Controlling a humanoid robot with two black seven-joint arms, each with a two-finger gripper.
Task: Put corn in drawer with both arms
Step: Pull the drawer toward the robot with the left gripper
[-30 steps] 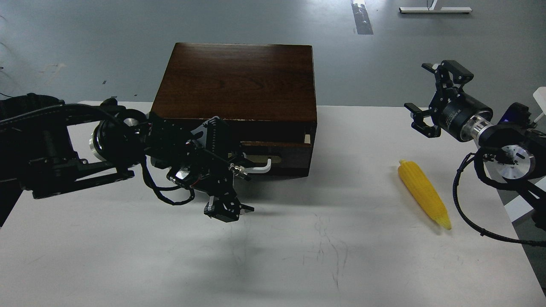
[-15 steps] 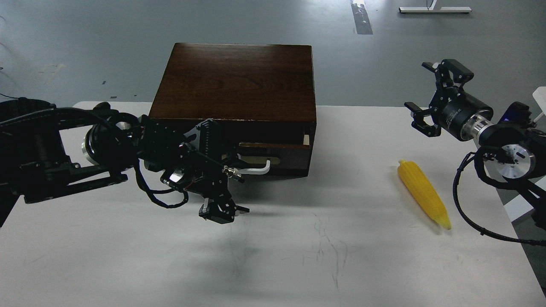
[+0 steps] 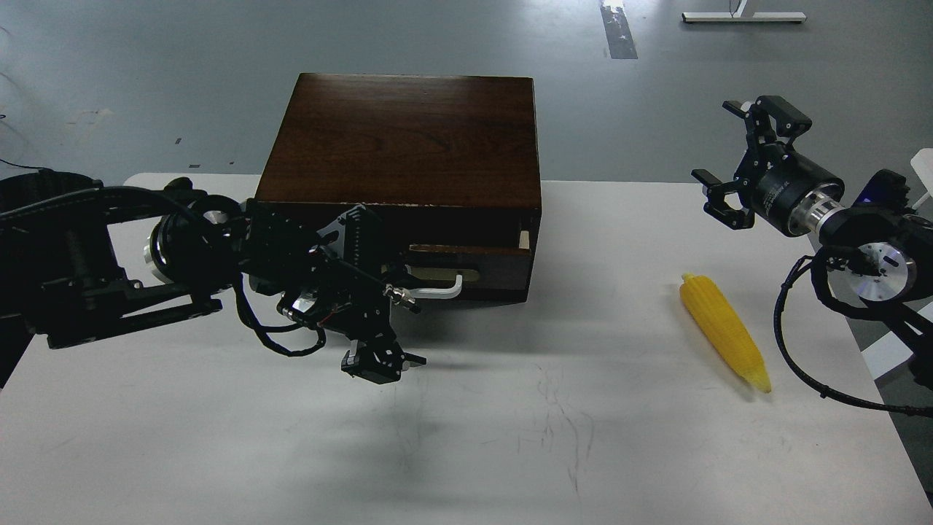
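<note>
The drawer (image 3: 500, 272) will slide straight out of the dark brown box when I pull, because a pale side (image 3: 524, 240) already shows behind the drawer's front.
The corn (image 3: 723, 332), a bright yellow cob, lies on the white table at the right, tip pointing to the near right. The dark brown box (image 3: 404, 138) stands at the table's far middle. Its drawer (image 3: 474, 264) shows a thin strip of pale wood at the top right, so it looks slightly ajar. Its white bar handle (image 3: 441, 289) shows in part. My left gripper (image 3: 375, 295) is open in front of the drawer's left half, at the handle's left end, which it hides. My right gripper (image 3: 736, 159) is open and empty, in the air beyond the corn.
The white table (image 3: 510, 437) has faint scuff marks in the front middle. Its right edge runs close to the corn. A cable (image 3: 791, 350) loops down from my right arm beside the corn's tip. Grey floor lies beyond the table.
My left arm shifted a little to the left, then held near the handle. My right gripper rose slightly. The corn and the drawer have not visibly moved.
</note>
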